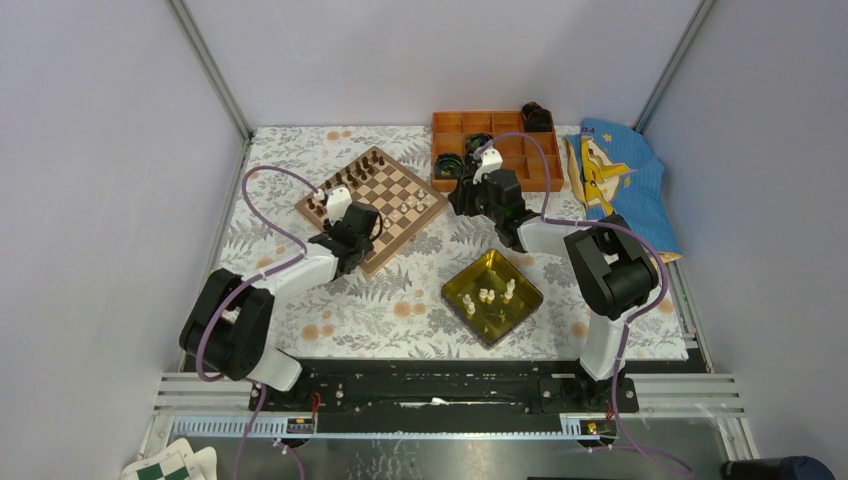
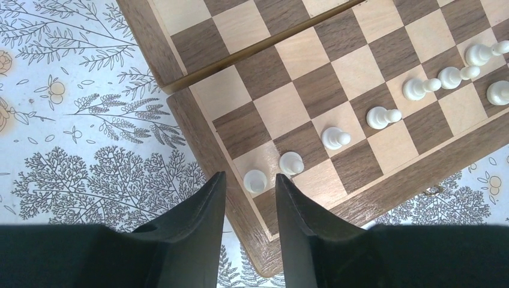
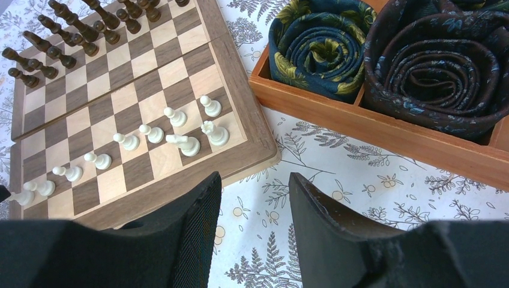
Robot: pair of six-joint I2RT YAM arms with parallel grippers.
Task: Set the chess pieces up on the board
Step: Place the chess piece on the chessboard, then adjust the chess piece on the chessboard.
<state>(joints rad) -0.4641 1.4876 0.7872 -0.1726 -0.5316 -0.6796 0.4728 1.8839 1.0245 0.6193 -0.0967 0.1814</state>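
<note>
Next, I close my left gripper and nudge the pawn beside the end pawn toward the square's middle (image 2: 302, 148), because that pawn sits at the edge of its dark square (image 2: 291, 172).
The board (image 2: 198, 126) fills the left wrist view, its near corner under my left gripper (image 2: 249, 176). A row of cream-white chess pieces (image 2: 384, 116) runs diagonally across it. The end pawn (image 2: 255, 181) stands on a light square next to the corner one between the fingertips, with a gap on each side, so the left gripper is open. My right gripper (image 3: 255, 176) is open and empty over the tablecloth beside the board (image 3: 237, 157). That view shows the white row (image 3: 153, 133) and two larger white pieces (image 3: 187, 144). From above, the board (image 1: 372, 205) lies at back left.
A glossy yellow tray (image 1: 522, 302) in front of the right arm holds several white pieces (image 1: 487, 296). Dark brown pieces (image 3: 78, 30) line the board's far side. An orange compartment box (image 1: 540, 172) with rolled ties (image 3: 429, 66) stands at the back, next to a blue bag (image 1: 620, 175).
</note>
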